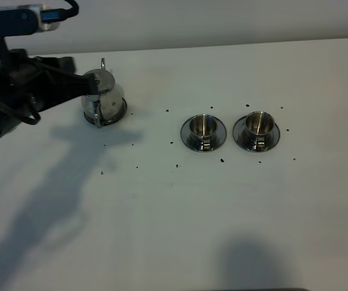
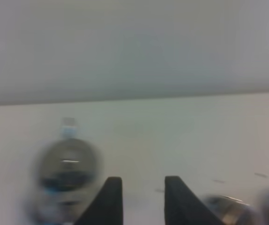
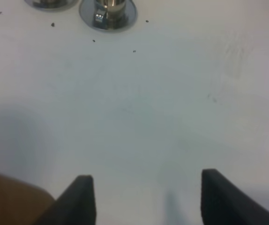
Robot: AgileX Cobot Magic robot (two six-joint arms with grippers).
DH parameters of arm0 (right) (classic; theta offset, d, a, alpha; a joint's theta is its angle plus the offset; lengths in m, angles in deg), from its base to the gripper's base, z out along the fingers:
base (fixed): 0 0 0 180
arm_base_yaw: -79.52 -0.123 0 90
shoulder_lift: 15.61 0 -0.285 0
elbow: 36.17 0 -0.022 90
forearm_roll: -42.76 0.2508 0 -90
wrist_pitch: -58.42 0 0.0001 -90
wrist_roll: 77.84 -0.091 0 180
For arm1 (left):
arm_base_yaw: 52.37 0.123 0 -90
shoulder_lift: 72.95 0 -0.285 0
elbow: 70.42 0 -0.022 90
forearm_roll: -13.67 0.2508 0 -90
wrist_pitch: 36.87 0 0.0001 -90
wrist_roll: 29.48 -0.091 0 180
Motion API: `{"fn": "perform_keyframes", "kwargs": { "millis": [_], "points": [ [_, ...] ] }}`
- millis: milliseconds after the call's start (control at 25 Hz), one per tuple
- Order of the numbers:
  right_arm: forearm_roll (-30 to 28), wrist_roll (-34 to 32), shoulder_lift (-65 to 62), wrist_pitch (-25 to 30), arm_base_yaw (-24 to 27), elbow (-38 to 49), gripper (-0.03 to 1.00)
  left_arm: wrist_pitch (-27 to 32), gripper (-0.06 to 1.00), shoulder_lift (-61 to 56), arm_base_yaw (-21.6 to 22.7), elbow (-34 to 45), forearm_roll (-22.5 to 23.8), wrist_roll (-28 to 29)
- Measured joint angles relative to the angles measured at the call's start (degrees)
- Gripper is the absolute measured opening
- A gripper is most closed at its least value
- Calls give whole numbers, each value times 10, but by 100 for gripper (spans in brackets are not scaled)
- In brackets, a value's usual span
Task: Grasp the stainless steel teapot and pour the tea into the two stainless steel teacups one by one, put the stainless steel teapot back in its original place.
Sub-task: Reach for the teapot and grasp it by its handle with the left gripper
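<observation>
Next, I draw back and tilt my left gripper's fingers down in front of the teapot (image 1: 103,145) first, because they point past the teapot (image 1: 108,97) toward the back edge.
The stainless steel teapot (image 1: 105,96) stands on its saucer, the original place (image 1: 123,110), at the back left of the white table. My left gripper (image 1: 88,85) reaches in from the left and meets the pot's side in the high view. The blurred left wrist view shows the teapot (image 2: 67,164) off to one side of my left gripper (image 2: 143,199), whose fingers stand a narrow gap apart with only bare table between them. The two stainless steel teacups (image 1: 202,126) (image 1: 259,123) sit on saucers right of centre. My right gripper (image 3: 144,199) is wide open over bare table, short of a teacup (image 3: 108,5).
Small black specks (image 1: 222,160) lie scattered on the table (image 1: 174,230) around the cups and in front of the pot. The left arm's cables (image 1: 25,112) hang at the far left. The table's back edge (image 1: 253,43) runs behind everything.
</observation>
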Motion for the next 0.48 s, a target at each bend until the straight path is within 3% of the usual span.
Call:
{"fn": "perform_keyframes", "kwargs": {
  "millis": [280,360,480],
  "points": [
    [0,-2,0,0,0,2,48,243,25,41,0,9,12,51],
    [0,-2,0,0,0,2,48,315,25,57,0,11,69,99],
    [0,-2,0,0,0,2,48,399,25,75,0,10,225,218]
  ]
}}
